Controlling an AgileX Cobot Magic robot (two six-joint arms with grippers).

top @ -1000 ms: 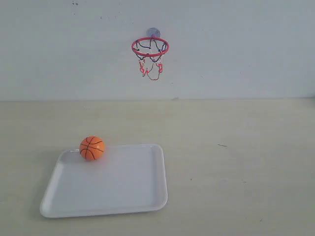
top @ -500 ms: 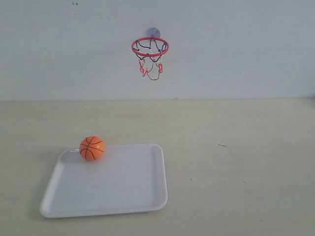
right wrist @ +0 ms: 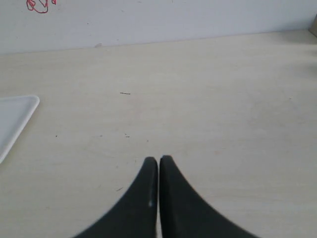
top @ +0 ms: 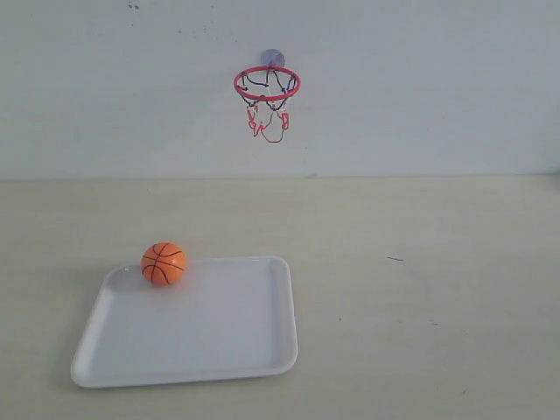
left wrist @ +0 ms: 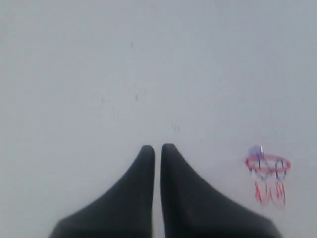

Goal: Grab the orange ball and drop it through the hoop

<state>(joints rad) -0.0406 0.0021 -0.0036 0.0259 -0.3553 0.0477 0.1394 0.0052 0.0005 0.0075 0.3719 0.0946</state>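
Observation:
My left gripper is closed and facing the wall (left wrist: pixel 158 104), so I should tip it down and open it above the orange ball (top: pixel 163 263) at the far side of the white tray.
The orange ball (top: pixel 163 263) rests at the far left corner of a white tray (top: pixel 227 341) on the table. High on the back wall hangs the hoop (top: pixel 267 84), with its red ring and string net below it; it also shows small in the left wrist view as the hoop (left wrist: pixel 268 171). No arm appears in the exterior view. My left gripper (left wrist: pixel 157 148) is shut and empty, facing the wall. My right gripper (right wrist: pixel 158 159) is shut and empty above the bare tabletop. A scrap of the hoop's net (right wrist: pixel 39 6) shows in the right wrist view.
The light wooden table (top: pixel 420 289) runs back to the pale wall (top: pixel 420 87). A corner of the white tray (right wrist: pixel 15 116) shows in the right wrist view. A small dark mark (top: pixel 395 259) lies on the table right of the tray.

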